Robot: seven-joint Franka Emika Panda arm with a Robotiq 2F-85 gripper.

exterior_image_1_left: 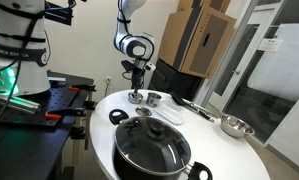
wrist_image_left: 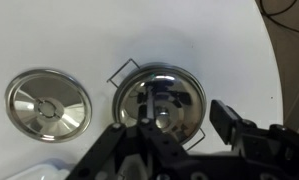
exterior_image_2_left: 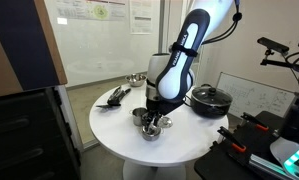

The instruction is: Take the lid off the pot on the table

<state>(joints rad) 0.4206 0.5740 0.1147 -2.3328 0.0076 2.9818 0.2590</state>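
The small steel pot's knob [wrist_image_left: 163,120] is low and off-centre under my open gripper. I should move over, go down and close around the knob before I lift the lid.
A small shiny steel pot [wrist_image_left: 157,100] with wire handles stands on the round white table [wrist_image_left: 229,50]. Its top mirrors the gripper, and a knob seems to sit at its middle. My gripper [wrist_image_left: 179,125] hangs right above it with its fingers spread apart, open and holding nothing. It shows over the steel pot in both exterior views [exterior_image_1_left: 137,88] [exterior_image_2_left: 154,106]. A flat round steel piece [wrist_image_left: 49,103] with a centre knob lies on the table left of the pot in the wrist view. A large black pot with a glass lid [exterior_image_1_left: 152,148] [exterior_image_2_left: 209,97] stands nearer the table's edge.
A steel bowl [exterior_image_1_left: 235,126] [exterior_image_2_left: 136,78] and black utensils [exterior_image_1_left: 194,105] [exterior_image_2_left: 117,95] lie on the far part of the table. A black workbench with red fittings [exterior_image_1_left: 59,100] stands beside the table. Cardboard boxes [exterior_image_1_left: 199,40] stand behind it.
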